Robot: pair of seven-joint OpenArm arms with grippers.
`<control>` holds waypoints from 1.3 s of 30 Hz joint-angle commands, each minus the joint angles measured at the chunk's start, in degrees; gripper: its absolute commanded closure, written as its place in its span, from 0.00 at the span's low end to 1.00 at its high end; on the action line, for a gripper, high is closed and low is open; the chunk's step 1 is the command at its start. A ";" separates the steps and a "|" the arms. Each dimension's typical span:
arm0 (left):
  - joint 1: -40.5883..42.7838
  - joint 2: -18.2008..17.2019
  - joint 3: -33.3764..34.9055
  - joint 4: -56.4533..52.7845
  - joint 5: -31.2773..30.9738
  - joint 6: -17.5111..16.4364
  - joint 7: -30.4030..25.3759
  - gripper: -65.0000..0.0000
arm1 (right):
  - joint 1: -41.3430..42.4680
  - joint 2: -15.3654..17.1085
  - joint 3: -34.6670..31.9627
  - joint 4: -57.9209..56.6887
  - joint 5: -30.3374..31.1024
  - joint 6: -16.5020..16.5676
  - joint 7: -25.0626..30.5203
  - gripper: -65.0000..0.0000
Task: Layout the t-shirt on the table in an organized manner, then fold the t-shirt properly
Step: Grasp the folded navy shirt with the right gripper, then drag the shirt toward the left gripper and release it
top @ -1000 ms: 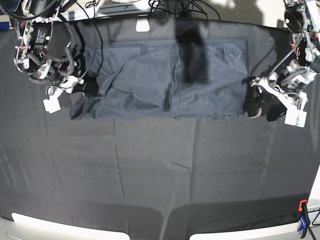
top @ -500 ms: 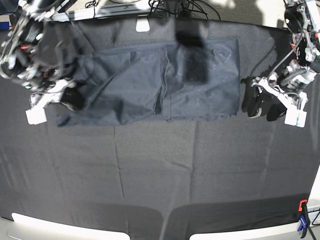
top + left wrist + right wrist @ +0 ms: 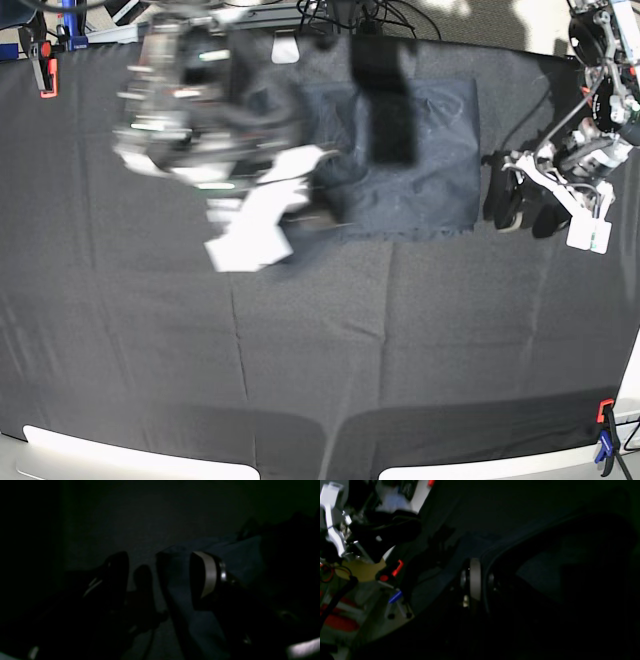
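I should keep moving my right gripper across and let go at the opposite edge (image 3: 473, 195), because the t-shirt's edge is gripped and its other half (image 3: 432, 165) is flat and open ahead.
The t-shirt (image 3: 430, 150) lies at the far middle of the table (image 3: 300, 340), its left part pulled up and carried over toward the right. My right gripper (image 3: 315, 195), motion-blurred in the base view, is shut on a fold of the t-shirt (image 3: 545, 567); in the right wrist view the right gripper (image 3: 475, 580) shows its pads pressed together on the cloth edge. My left gripper (image 3: 525, 208) hangs open just off the shirt's right edge. The left wrist view is dark: the left gripper (image 3: 160, 575) has spread fingers (image 3: 205, 575), with blue cloth (image 3: 237, 555) lying beyond them.
A red clamp (image 3: 42, 75) grips the table's far left corner and a red and blue clamp (image 3: 605, 435) the near right corner. A white block (image 3: 286, 48) and cables sit at the far edge. A dark band (image 3: 385, 100) crosses the shirt's middle.
My right arm swept from the table's left side toward the middle, dragging the shirt's left part over the rest. The left arm has stayed where it was, still open.
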 commanded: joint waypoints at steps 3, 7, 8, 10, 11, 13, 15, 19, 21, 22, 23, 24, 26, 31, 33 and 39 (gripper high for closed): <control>-0.46 -0.52 -0.28 1.07 2.54 -0.42 -1.40 0.45 | 0.81 -1.16 -6.29 1.07 -3.34 -1.81 5.16 1.00; -0.46 -1.70 -0.28 1.07 4.26 -0.35 -1.62 0.45 | 0.81 -1.16 -15.39 1.01 -9.81 -6.51 9.05 1.00; -0.48 -2.25 -0.28 1.07 4.26 -0.35 -1.62 0.45 | 0.79 -1.16 -17.14 1.01 -11.10 -7.15 9.84 1.00; -0.46 -3.52 -0.28 1.07 4.22 -0.35 -1.62 0.45 | 0.79 -1.16 -20.33 0.98 -12.39 -8.20 11.30 1.00; -0.46 -4.13 -0.28 1.07 4.24 -0.35 -1.62 0.45 | 0.79 -1.16 -21.59 0.98 -12.46 -8.61 12.07 1.00; -0.46 -5.38 -0.28 1.07 4.22 -0.33 -1.60 0.45 | 0.79 -1.16 -23.80 0.90 -12.46 -9.14 13.68 1.00; -0.46 -6.36 -0.28 1.07 4.15 -0.31 -1.60 0.45 | 0.79 -1.16 -25.53 0.31 -13.14 -10.05 15.50 1.00; -0.46 -7.34 -0.28 1.07 3.17 -0.28 -1.62 0.45 | 0.96 -1.16 -27.85 -3.15 -18.10 -11.02 21.55 1.00; -0.48 -7.30 -0.28 1.07 3.15 -0.31 -1.64 0.45 | 1.62 -1.16 -28.79 -5.57 -18.18 -11.06 23.06 1.00; -0.48 -7.32 -0.28 1.07 2.82 -0.31 -1.64 0.45 | 2.19 -1.16 -29.42 -6.95 -18.18 -11.06 23.91 1.00; -0.48 -7.32 -0.28 1.07 2.32 -0.31 -1.62 0.45 | 2.82 -1.16 -30.16 -8.37 -18.18 -11.08 24.79 1.00; -0.48 -7.32 -0.28 1.07 1.97 -0.31 -1.64 0.45 | 3.54 -1.16 -31.04 -9.73 -18.18 -11.06 25.94 1.00; -0.48 -7.32 -0.28 1.07 1.64 -0.33 -1.62 0.45 | 5.11 -1.16 -32.83 -12.28 -18.18 -11.06 28.57 1.00; -0.48 -7.32 -0.28 1.07 1.68 -0.33 -1.60 0.45 | 8.11 -1.16 -37.38 -15.56 -17.75 -10.99 31.17 0.57; -0.48 -7.32 -0.28 1.07 1.68 -0.33 -1.62 0.45 | 8.61 -1.16 -39.06 -15.56 -15.10 -9.79 31.52 0.51; -0.48 -7.32 -0.33 1.07 2.16 -0.33 -1.99 0.45 | 9.33 -1.16 -41.24 -15.28 -13.86 -3.76 31.50 0.51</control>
